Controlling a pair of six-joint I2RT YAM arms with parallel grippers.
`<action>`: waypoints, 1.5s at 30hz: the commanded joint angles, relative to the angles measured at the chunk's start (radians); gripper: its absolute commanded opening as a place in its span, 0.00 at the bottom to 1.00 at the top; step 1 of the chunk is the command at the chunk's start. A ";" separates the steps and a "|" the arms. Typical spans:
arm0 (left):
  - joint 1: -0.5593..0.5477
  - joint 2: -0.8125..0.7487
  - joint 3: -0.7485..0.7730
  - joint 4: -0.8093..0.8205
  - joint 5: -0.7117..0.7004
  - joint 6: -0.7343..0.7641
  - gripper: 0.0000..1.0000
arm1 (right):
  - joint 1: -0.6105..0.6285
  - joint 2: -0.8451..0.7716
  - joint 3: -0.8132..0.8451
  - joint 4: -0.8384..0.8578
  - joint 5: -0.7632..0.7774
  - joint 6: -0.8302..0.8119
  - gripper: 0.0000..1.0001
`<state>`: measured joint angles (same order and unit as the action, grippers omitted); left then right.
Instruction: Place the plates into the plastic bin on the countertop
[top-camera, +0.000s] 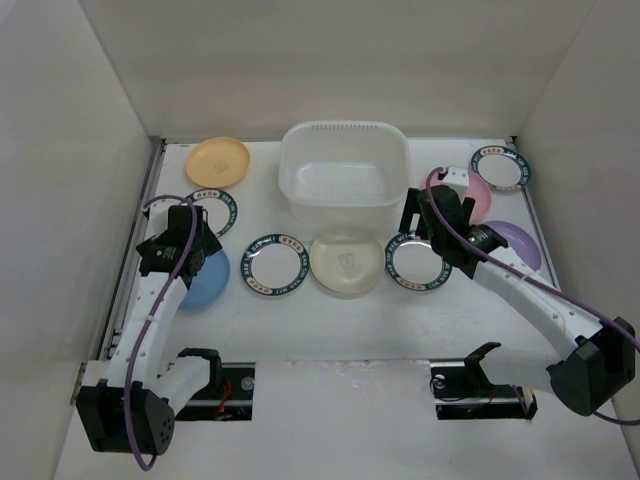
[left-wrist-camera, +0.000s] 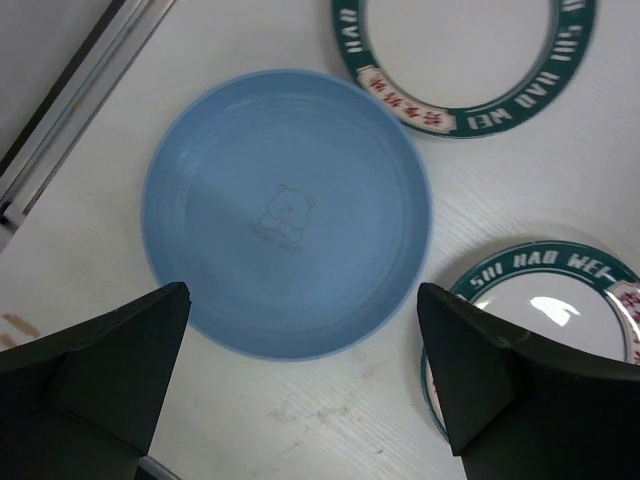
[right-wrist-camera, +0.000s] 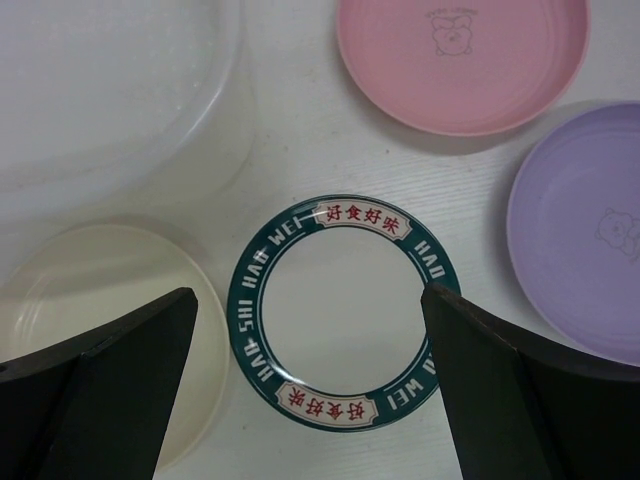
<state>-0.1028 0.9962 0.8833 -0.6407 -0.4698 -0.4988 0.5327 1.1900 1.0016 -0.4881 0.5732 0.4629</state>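
Note:
I can see open countertop (left-wrist-camera: 100, 215) between the blue plate's rim and the metal bar, so my left gripper should go next to that rim (left-wrist-camera: 153, 257) until its fingers are on both sides of it.
The translucent plastic bin (top-camera: 345, 175) stands at the back middle of the white countertop (top-camera: 330, 320) with no plates in it. My left gripper (left-wrist-camera: 302, 300) hangs open and empty above the blue plate (left-wrist-camera: 287, 212), with a teal-rimmed plate (left-wrist-camera: 460, 65) beyond and another (left-wrist-camera: 545, 300) to the right. My right gripper (right-wrist-camera: 310, 295) hangs open and empty above a teal-rimmed plate (right-wrist-camera: 344, 310). A cream plate (right-wrist-camera: 100, 330) lies to its left. A pink plate (right-wrist-camera: 462, 60) and a purple plate (right-wrist-camera: 585, 230) lie to its right. A yellow-orange plate (top-camera: 217, 160) lies at the back left.
Another teal-rimmed plate (top-camera: 501, 167) lies at the back right corner. White walls bound the surface on three sides. A metal rail (top-camera: 135, 250) runs along the left edge. The bin's rim (right-wrist-camera: 120, 150) is close to the right gripper's far left.

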 joint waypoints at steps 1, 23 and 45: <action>0.096 -0.063 -0.053 -0.126 0.025 -0.110 1.00 | 0.017 -0.012 0.029 0.086 -0.030 -0.024 1.00; 0.432 -0.025 -0.187 -0.151 0.160 -0.317 0.90 | 0.040 0.025 0.026 0.197 -0.286 0.011 1.00; 0.545 0.098 -0.244 0.064 0.230 -0.392 0.82 | 0.042 0.060 0.147 0.111 -0.409 0.026 1.00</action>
<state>0.4362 1.1221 0.5945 -0.5861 -0.2493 -0.8684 0.5644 1.2762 1.1099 -0.3767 0.1856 0.4763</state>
